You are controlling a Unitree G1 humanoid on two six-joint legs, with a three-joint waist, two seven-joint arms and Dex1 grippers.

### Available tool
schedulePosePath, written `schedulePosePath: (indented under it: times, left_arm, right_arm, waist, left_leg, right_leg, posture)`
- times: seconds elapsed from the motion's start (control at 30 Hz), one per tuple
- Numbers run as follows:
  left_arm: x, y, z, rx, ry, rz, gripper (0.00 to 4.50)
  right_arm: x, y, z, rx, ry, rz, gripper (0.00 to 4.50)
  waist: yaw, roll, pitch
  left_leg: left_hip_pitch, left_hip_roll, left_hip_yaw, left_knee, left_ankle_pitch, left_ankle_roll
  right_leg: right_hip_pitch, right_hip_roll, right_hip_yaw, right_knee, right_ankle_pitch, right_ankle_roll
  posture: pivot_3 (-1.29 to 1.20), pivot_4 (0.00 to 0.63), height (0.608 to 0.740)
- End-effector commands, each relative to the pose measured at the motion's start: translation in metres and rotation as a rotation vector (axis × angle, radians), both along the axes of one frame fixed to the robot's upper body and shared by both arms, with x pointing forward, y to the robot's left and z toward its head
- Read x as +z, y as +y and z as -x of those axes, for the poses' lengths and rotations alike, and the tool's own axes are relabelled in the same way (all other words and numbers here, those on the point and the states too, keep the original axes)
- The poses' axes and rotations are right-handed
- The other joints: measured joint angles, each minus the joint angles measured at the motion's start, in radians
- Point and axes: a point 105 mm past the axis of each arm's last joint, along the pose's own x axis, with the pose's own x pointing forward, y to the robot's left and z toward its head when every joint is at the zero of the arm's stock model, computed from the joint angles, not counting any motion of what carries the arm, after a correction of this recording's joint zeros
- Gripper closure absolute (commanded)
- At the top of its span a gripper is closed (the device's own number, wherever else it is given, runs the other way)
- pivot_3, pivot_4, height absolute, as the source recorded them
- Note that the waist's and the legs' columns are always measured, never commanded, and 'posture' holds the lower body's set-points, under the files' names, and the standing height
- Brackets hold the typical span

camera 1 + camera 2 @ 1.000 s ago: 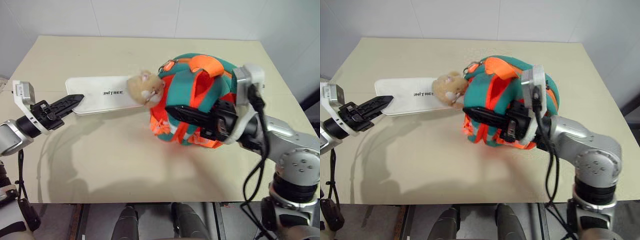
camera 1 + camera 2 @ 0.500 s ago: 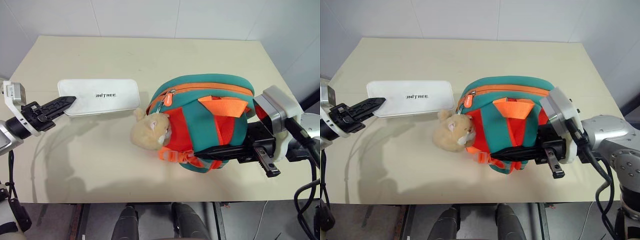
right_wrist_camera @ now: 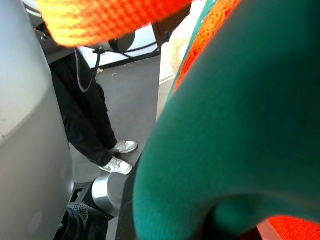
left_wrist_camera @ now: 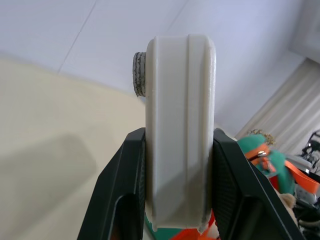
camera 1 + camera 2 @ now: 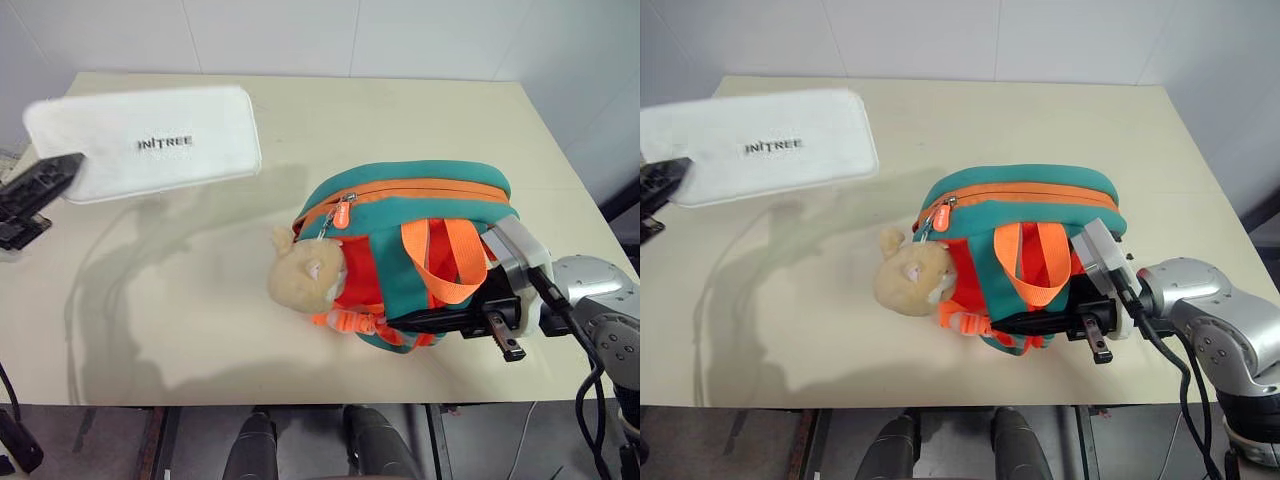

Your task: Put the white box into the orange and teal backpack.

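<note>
The white box's loose end points toward the backpack. My left gripper should keep moving it into the backpack's zip opening until the box sits inside.
The white box hangs in the air over the table's far left, its "UNITREE" lettering facing up. My left gripper is shut on the box's near end, with one black finger on each flat face. The orange and teal backpack rests on the table at the front right. Its orange zip line along the top looks closed, and the tan plush charm lies against its left side. My right gripper reaches in from the right, shut among the backpack's orange straps; its black tips show at the backpack's front.
The beige table reaches back to a white wall. The backpack sits close to the table's front edge. An orange zip pull hangs at the backpack's left end. A person's legs stand on the floor beside the table.
My left gripper has raised the white box higher in the air, up and to the left. The backpack has settled lower toward the front edge, as my right gripper sank and drew right.
</note>
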Motion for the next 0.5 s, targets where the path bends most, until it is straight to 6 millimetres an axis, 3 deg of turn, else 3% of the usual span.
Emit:
schedulePosePath:
  times: [0.03,0.17,0.5]
  left_arm:
    - [0.022,-0.006,0.022,-0.044,-0.149,-0.056,3.17]
    - [0.012,-0.024,0.031,-0.118,-0.105,-0.176,3.17]
    - [0.015,-0.054,0.036,-0.226,-0.141,-0.335,3.17]
  right_arm:
    - [0.003,0.002,-0.001,0.021,-0.024,-0.004,4.5]
    - [0.004,0.003,-0.007,0.023,-0.027,-0.006,4.5]
    - [0.006,0.005,-0.017,0.023,-0.035,-0.014,4.5]
  waist:
    - [0.0,0.0,0.0]
    - [-0.003,0.0,0.0]
    - [-0.001,0.001,0.0]
  left_leg:
    - [0.0,0.0,0.0,0.0,0.0,0.0]
    - [0.0,0.0,0.0,0.0,0.0,0.0]
    - [0.0,0.0,0.0,0.0,0.0,0.0]
  right_leg:
    - [0.0,0.0,0.0,0.0,0.0,0.0]
    - [0.0,0.0,0.0,0.0,0.0,0.0]
    - [0.0,0.0,0.0,0.001,0.0,0.0]
  posture:
    - [0.0,0.15,0.74]
    - [0.0,0.15,0.74]
    - [0.0,0.15,0.74]
